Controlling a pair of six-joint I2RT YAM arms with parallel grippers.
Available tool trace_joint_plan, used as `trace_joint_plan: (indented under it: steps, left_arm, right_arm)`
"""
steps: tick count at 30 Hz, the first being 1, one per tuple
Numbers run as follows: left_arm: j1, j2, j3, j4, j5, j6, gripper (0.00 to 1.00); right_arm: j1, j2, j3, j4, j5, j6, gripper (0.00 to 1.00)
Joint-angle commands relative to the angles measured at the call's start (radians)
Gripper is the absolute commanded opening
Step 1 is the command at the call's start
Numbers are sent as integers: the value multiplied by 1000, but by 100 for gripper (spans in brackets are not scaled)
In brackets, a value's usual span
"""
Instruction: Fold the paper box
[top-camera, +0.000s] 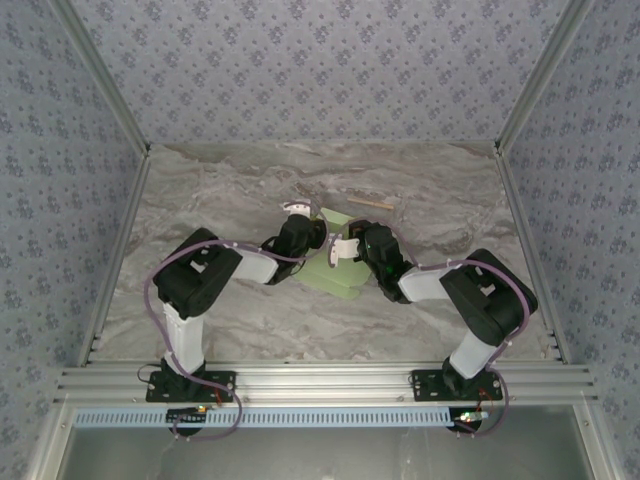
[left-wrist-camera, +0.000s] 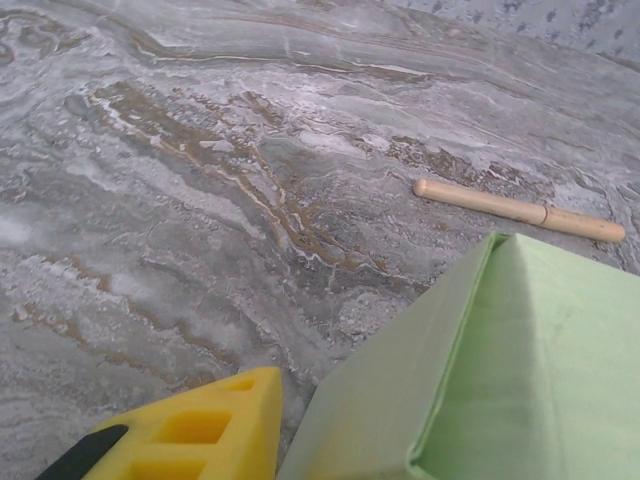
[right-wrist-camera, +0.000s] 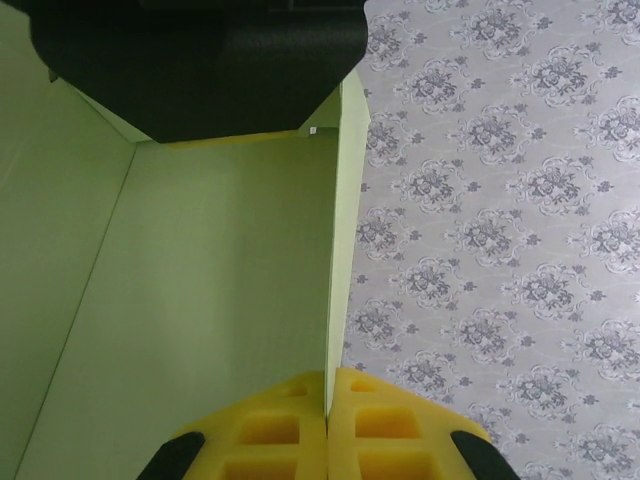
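Observation:
The paper box's side (left-wrist-camera: 400, 365) runs at a slant across the robot's left gripper with its corner off to one side, so the robot should open that gripper, line it up and pinch the folded corner (left-wrist-camera: 424, 462) squarely.
The paper box (top-camera: 335, 262) is pale green card, partly folded, and stands on the marble table between my two arms. My right gripper (right-wrist-camera: 327, 420) is shut on the thin edge of one upright wall of the paper box (right-wrist-camera: 200, 300), yellow pads pressed on both sides. My left gripper (top-camera: 297, 222) is at the box's far left corner. One of its yellow fingers (left-wrist-camera: 200, 430) stands a small gap away from the outer wall of the paper box (left-wrist-camera: 500, 370). Its other finger is hidden behind the card.
A thin tan wooden stick (top-camera: 370, 203) lies on the table behind the box; it also shows in the left wrist view (left-wrist-camera: 518, 209). A black part of the left arm (right-wrist-camera: 200, 60) hangs over the box's open inside. Patterned walls enclose the table.

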Motion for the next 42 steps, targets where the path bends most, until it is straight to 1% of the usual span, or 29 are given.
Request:
trace_joint_plan:
  steps: [1,5,9,12,13,15,16,20,26,29,37,42]
  left_arm:
    - [39,28,32,-58,-235,-98,30]
    - [35,26,35,-85,-273,-133,29]
    - [24,24,38,-68,-260,-116,29]
    - [19,25,36,-15,-192,-80,31]
    - [20,25,35,4,-156,-53,34]
    - [22,22,35,14,-118,-26,39]
    - [25,19,35,21,-76,-5,41]
    - [39,5,7,74,49,58,47]
    - [64,-29,-41,92,229,152,51]
    - [75,-49,-65,89,294,185,52]
    - [82,-78,-120,83,391,242,58]
    - [100,-75,-128,75,406,247,56]
  right_arm:
    - [19,-29,-16,-91,-51,6,0]
    - [15,-38,-19,-91,-55,10,0]
    - [15,-35,-16,-93,-52,13,0]
    - [12,-32,-13,-95,-48,14,0]
    - [10,-33,-12,-93,-45,13,0]
    - [9,-34,-12,-93,-43,14,0]
    - [8,-35,-11,-93,-42,15,0]
    - [6,-31,-6,-93,-39,16,0]
    - [1,-24,-1,-95,-35,17,0]
    - [1,-23,0,-98,-35,16,0]
    - [-1,-23,5,-101,-32,15,0]
    - [-1,-24,6,-103,-32,14,0]
